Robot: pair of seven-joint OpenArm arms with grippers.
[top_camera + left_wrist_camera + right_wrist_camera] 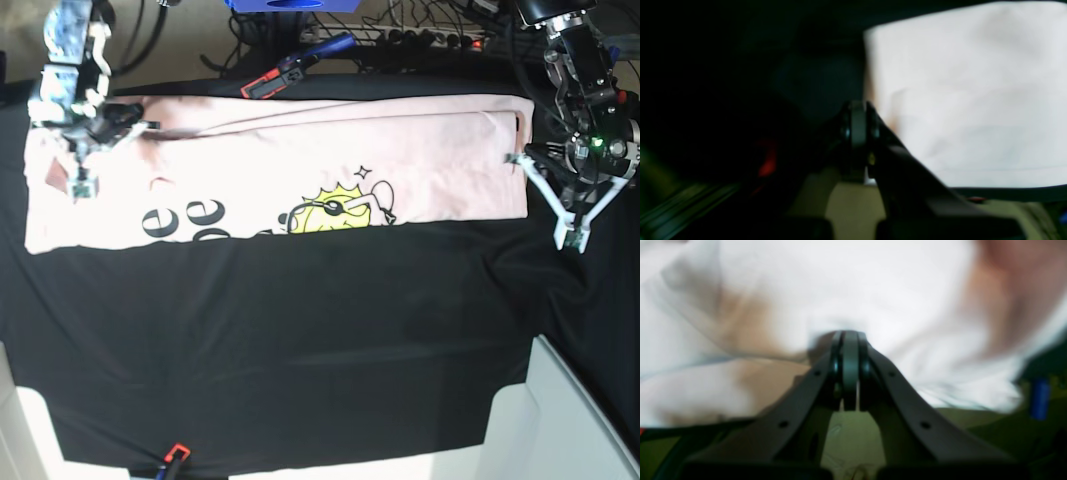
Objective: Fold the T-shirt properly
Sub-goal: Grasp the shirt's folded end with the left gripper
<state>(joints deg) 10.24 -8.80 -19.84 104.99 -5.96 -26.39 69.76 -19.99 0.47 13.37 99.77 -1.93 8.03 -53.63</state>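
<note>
My left gripper is hanging closed beside the T-shirt's end, where a loose fold (517, 130) lies uneven. It should come back open and pinch the T-shirt end's edge (520, 165).
The pale pink T-shirt (300, 160) lies as a long band across the far part of the black table cloth (300, 340), with black letters and a yellow graphic along its near edge. My right gripper (82, 188) is over the shirt's left end. In the right wrist view its jaws (850, 336) are shut, with the T-shirt (853, 290) bunched at their tips. My left gripper (570, 240) hangs just off the shirt's right edge above the black cloth. It (858, 110) is shut with nothing in it, and the T-shirt (973, 100) lies to its right.
A red and black tool (270, 85) and a tangle of cables (420, 35) lie behind the shirt. White panels stand at the near right (570, 420) and near left (20, 440) corners. A small clamp (175, 455) grips the cloth's near edge.
</note>
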